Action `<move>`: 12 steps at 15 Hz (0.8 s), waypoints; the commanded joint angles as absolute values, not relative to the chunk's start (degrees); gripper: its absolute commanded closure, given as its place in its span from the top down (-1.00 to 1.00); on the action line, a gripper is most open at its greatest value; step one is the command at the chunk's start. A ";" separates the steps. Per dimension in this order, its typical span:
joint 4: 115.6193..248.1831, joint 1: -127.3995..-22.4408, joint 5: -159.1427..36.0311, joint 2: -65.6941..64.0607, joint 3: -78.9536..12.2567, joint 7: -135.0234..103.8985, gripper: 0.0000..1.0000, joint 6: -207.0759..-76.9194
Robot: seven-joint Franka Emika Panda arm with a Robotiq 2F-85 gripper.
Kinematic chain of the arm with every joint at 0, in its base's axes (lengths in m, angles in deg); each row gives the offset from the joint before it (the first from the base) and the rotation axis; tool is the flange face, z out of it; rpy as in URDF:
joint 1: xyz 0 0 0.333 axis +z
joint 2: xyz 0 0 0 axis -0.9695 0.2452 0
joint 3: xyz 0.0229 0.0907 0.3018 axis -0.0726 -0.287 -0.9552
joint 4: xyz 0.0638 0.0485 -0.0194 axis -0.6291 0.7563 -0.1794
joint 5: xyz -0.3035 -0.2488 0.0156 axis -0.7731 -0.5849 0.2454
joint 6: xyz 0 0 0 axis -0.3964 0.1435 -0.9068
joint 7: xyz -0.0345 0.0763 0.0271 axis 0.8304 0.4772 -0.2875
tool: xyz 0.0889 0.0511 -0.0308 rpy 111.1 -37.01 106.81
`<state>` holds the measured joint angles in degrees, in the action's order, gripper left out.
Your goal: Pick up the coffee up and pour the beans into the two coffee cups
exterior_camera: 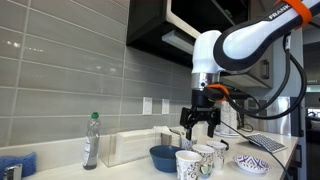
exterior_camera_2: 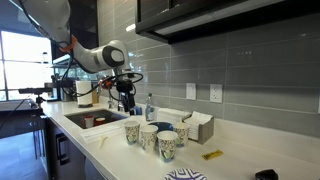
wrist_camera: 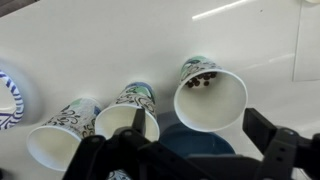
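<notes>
The rim (wrist_camera: 177, 102) facing the coffee cups is between the open fingers, so the robot's gripper should go down next until its fingers straddle the tall cup's side (exterior_camera: 194, 164), and then close.
The coffee (wrist_camera: 210, 95) is a tall white patterned cup, seen from above in the wrist view with dark beans at its bottom. In an exterior view it is the cup (exterior_camera: 187, 163) closest to the camera. The two coffee cups (wrist_camera: 128, 118) (wrist_camera: 60, 142) lie to its left in the wrist view and look empty. They stand in a row with it on the white counter (exterior_camera: 205, 158) (exterior_camera: 218, 152). My gripper (wrist_camera: 197, 128) hangs open above the cups, its jaws wide apart and touching nothing. Both exterior views show the gripper (exterior_camera: 200, 122) (exterior_camera_2: 127, 100) above the row.
A blue bowl (exterior_camera: 163, 157) sits right behind the tall cup. Past the short cups lies a shallow patterned bowl (exterior_camera: 251, 163). A plastic bottle (exterior_camera: 91, 140) and a white box (exterior_camera: 130, 147) stand by the tiled wall. A sink (exterior_camera_2: 95, 118) is set into the counter.
</notes>
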<state>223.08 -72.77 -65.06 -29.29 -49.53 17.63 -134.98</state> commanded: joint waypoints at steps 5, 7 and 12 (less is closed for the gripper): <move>231.59 -72.59 -63.95 -31.36 -48.85 22.47 1.00 -147.61; 232.29 -72.82 -64.63 -30.94 -49.10 23.67 1.00 -149.15; 233.63 -73.20 -64.76 -30.25 -49.10 26.39 1.00 -151.72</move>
<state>232.05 -72.90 -64.87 -29.58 -49.15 24.40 -149.50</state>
